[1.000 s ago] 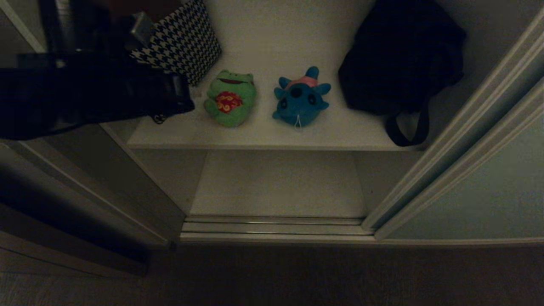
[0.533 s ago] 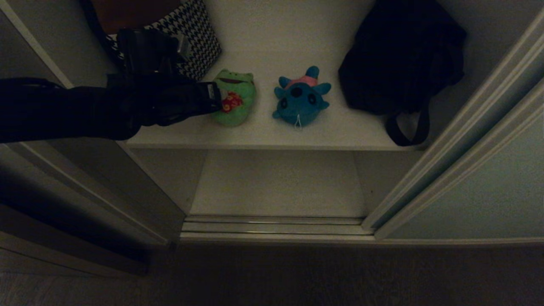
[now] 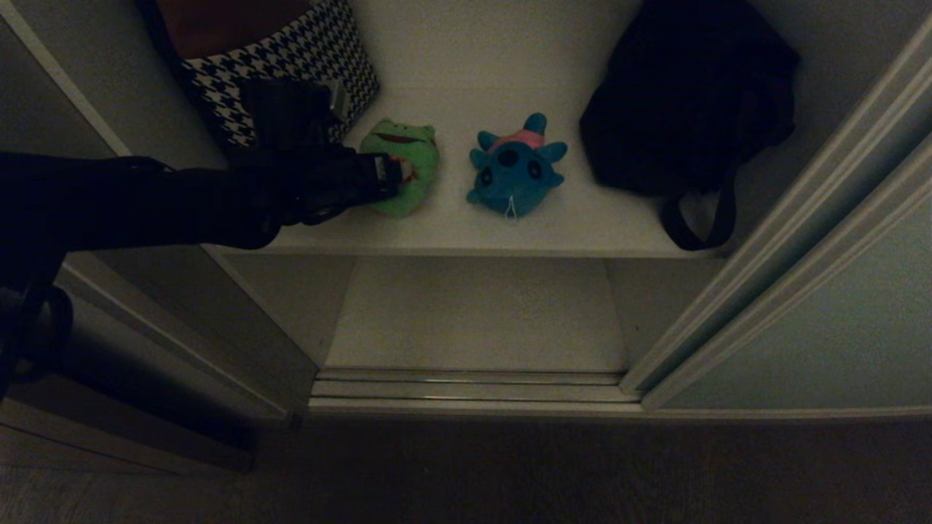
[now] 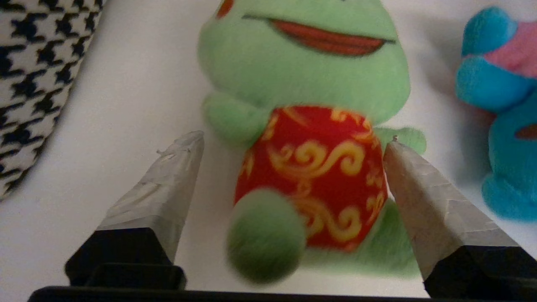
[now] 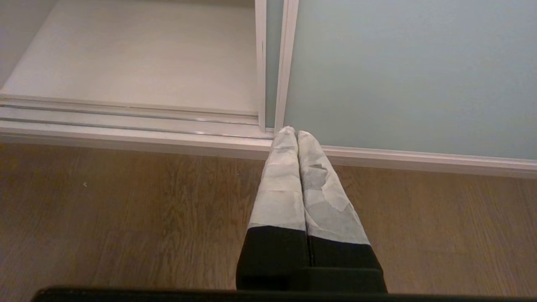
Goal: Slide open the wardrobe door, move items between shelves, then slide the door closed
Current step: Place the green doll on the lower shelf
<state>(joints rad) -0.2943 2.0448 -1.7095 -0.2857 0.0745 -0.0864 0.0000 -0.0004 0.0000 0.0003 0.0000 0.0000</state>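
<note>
I expect the green frog [image 3: 419, 166] to squeeze narrow at the red patterned belly [image 4: 317, 173], which bulges plump, and to tip its head to one side when I lift it.
The green frog [image 3: 416, 156] with its red patterned belly sits on the upper white shelf [image 3: 582, 225], and the blue plush [image 3: 515, 171] lies just to its right. My left gripper [image 3: 392, 178] reaches in from the left and covers the frog's left side. In the left wrist view the left gripper [image 4: 293, 138] is open, with its taped fingers [image 4: 168, 184] on either side of the frog [image 4: 310, 63] at belly height. The blue plush [image 4: 503, 84] is at that view's edge. The lower shelf [image 3: 473, 313] is bare. My right gripper [image 5: 292, 132] is shut, low over the floor by the sliding wardrobe door [image 5: 411, 71].
A houndstooth cushion [image 3: 291, 51] leans at the shelf's back left, right behind my left arm. A black strapped bag [image 3: 684, 94] fills the back right. The sliding door [image 3: 837, 327] stands pushed to the right, with the silvery rails [image 3: 466, 389] below the opening.
My left arm has swung in from the left, come down over the upper shelf and reached the frog, now covering its left side. The toys, bag and door have not moved.
</note>
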